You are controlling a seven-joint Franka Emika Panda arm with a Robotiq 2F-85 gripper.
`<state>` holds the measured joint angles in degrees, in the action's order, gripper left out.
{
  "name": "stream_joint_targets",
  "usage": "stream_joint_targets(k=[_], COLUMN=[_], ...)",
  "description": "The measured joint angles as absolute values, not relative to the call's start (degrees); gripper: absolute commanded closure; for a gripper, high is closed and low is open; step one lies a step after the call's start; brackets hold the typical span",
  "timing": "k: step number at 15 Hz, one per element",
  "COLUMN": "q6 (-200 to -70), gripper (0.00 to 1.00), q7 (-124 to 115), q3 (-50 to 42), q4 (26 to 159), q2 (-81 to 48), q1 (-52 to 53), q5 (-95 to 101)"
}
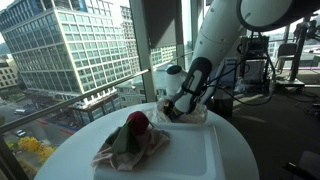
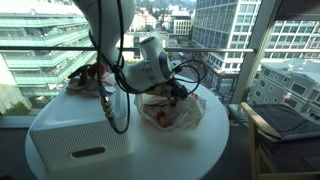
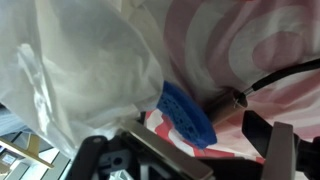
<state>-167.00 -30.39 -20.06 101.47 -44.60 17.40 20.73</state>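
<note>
The blue sponge is off-center by the gripper's finger and the black spoon (image 3: 264, 84) faces the gripper's gap, so the robot should center the fingers on the sponge (image 3: 186, 115) before it closes them.
My gripper (image 1: 181, 108) (image 2: 179, 92) is lowered into a crumpled white plastic bag (image 2: 165, 112) with red rings printed on it, near the far side of the round white table (image 2: 190, 152). In the wrist view the gripper (image 3: 215, 150) is open, its two dark fingers (image 3: 268, 138) standing wide apart. A blue, rough-surfaced piece (image 3: 188, 112) like a sponge lies on the bag just ahead of the jaws, untouched. White bag film (image 3: 90, 60) covers its upper end. Beside it lies a black spoon with a thin handle (image 3: 226, 100).
A white box (image 2: 80, 140) stands on the table and bears a heap of cloths with a red item (image 1: 136, 123). Windows and a railing (image 1: 90, 95) lie close behind the table. Robot cables (image 2: 112, 105) hang beside the box. Chairs and equipment (image 1: 265, 70) stand behind.
</note>
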Motion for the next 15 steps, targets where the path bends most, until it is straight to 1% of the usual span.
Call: stream_joint_targets(k=[4,5,7,8,9,10,12,15], q6=[-172.8,-172.9,-172.3,-171.4,-170.2,-168.6,-164.8,-161.0], gripper=[0.6,0.69,0.85,0.42,0.46,0.45,0.34,0.09], q7=[-26.7,-26.5,-26.5,-26.5,-26.5,-26.5,-26.5,-26.4], q3=[-20.6,-21.7,-24.7,-25.9,-26.4,-26.4,-25.4,-21.6], q4=[101.5,101.4,101.4,101.4,101.3,101.2,101.1,100.7], q2=[-46.3,-46.4,-46.4,-46.3,-46.3,-46.2,-46.0,-46.0], q1=[17.0,17.9,20.3,21.4,22.1,22.3,22.1,19.9], q5=[18.3,17.7,16.1,15.2,14.4,13.7,12.3,10.1])
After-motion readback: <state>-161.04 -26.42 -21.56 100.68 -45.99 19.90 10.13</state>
